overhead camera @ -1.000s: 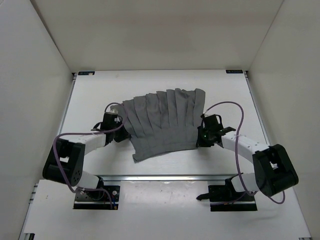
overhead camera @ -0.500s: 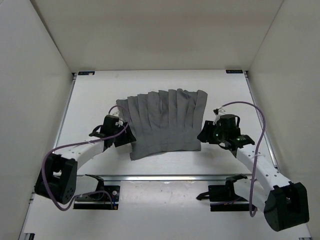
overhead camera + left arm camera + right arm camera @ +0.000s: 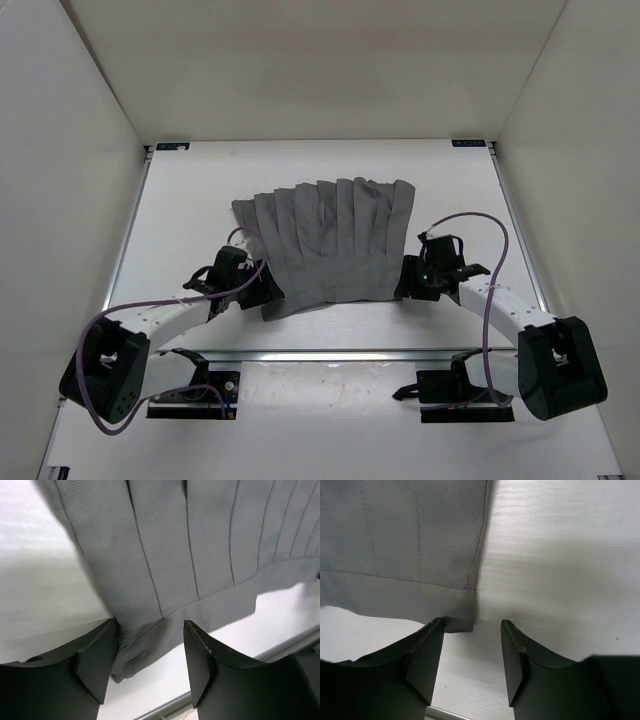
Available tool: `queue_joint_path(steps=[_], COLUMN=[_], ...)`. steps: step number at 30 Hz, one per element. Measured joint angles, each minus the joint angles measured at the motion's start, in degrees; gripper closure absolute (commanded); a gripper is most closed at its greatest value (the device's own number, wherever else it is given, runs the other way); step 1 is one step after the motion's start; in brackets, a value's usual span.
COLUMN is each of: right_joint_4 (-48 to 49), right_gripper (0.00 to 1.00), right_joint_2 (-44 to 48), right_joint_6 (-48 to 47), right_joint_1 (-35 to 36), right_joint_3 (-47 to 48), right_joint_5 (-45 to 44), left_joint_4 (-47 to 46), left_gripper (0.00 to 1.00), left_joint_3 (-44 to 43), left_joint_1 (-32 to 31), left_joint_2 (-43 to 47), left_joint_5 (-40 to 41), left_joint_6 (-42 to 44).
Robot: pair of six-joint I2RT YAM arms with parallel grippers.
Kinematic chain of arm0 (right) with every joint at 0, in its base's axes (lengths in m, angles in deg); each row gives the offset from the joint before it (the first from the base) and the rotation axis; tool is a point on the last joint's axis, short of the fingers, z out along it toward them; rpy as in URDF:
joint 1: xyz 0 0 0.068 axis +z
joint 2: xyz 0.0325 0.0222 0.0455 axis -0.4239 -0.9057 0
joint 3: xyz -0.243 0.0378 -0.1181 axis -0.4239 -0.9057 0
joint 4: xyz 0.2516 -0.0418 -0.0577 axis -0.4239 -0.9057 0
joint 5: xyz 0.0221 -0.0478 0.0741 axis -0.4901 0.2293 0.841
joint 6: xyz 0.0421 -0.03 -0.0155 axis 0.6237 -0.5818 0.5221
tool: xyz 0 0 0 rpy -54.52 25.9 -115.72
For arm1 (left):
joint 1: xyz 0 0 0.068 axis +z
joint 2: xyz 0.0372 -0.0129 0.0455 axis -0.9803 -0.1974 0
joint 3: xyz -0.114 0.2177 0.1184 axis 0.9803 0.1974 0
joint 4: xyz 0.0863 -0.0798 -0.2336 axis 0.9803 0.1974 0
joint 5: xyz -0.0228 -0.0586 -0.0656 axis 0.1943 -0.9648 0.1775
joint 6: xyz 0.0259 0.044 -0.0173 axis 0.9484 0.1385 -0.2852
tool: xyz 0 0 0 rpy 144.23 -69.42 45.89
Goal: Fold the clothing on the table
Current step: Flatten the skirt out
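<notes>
My right gripper has a finger beside the skirt's waistband corner (image 3: 464,624), so I should move that gripper over the waistband's short end (image 3: 471,604) and pinch it before I lift.
The clothing (image 3: 325,245), a dark grey pleated skirt, lies spread flat on the white table (image 3: 180,200), its narrow waistband toward the arms. My left gripper (image 3: 262,290) is open at the near left waistband corner. In the left wrist view that corner (image 3: 135,652) lies between the spread fingers (image 3: 95,665), loose on the table. My right gripper (image 3: 408,282) is open at the near right waistband corner. In the right wrist view that corner (image 3: 457,615) lies just ahead of the left finger (image 3: 422,662), with bare table between the tips.
A metal edge rail (image 3: 330,353) runs along the table's near side just behind both grippers. White walls enclose the table on three sides. Purple cables (image 3: 480,225) loop above each arm.
Both grippers have opened and let go of the clothing. The clothing has settled flat, and both grippers have drawn back toward the near waistband corners.
</notes>
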Motion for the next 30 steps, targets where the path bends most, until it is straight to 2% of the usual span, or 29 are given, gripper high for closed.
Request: queue_joint_path(steps=[7,11,13,15,19,24,26,27,29,30], right_joint_4=[5.0,8.0,8.8,9.3,9.5,9.7,9.9,10.1,10.2,10.2], right_gripper=[0.52,0.58,0.62,0.64,0.67,0.68,0.70,0.70,0.74,0.77], right_joint_2=[-3.0,-4.9,-5.5,-5.9,-6.1,-6.2,-6.4,-6.5,-6.6,-6.6], right_joint_6=[0.3,0.5,0.6,0.8,0.9,0.9,0.9,0.9,0.9,0.8], right_joint_1=[0.9,1.7,2.2,2.4,2.4,2.6,2.7,2.7,2.7,2.7], right_joint_3=[-0.1,0.3,0.5,0.5,0.5,0.5,0.5,0.5,0.5,0.5], right_joint_5=[0.4,0.6,0.6,0.6,0.6,0.8,0.8,0.8,1.0,1.0], left_joint_4=[0.8,0.8,0.6,0.0,0.4,1.6,2.0,2.3,1.7,1.5], left_gripper=[0.29,0.27,0.20,0.17,0.19,0.34,0.54,0.59,0.89,1.00], left_joint_3=[4.2,4.3,4.3,4.3,3.7,3.8,4.0,4.3,5.4,6.1], left_joint_1=[0.7,0.8,0.4,0.2,-0.4,-0.6,-1.0,-1.3,-1.5,-1.5], left_joint_2=[6.5,6.8,6.7,6.5,5.9,6.1,6.1,5.9,5.9,5.9], left_joint_5=[-1.6,-2.1,-2.3,-3.4,-4.4,-4.4,-4.3,-4.0,-4.7,-4.6], left_joint_6=[-1.8,-1.9,-1.8,-1.6,-0.4,0.4,0.5,0.6,0.4,0.2])
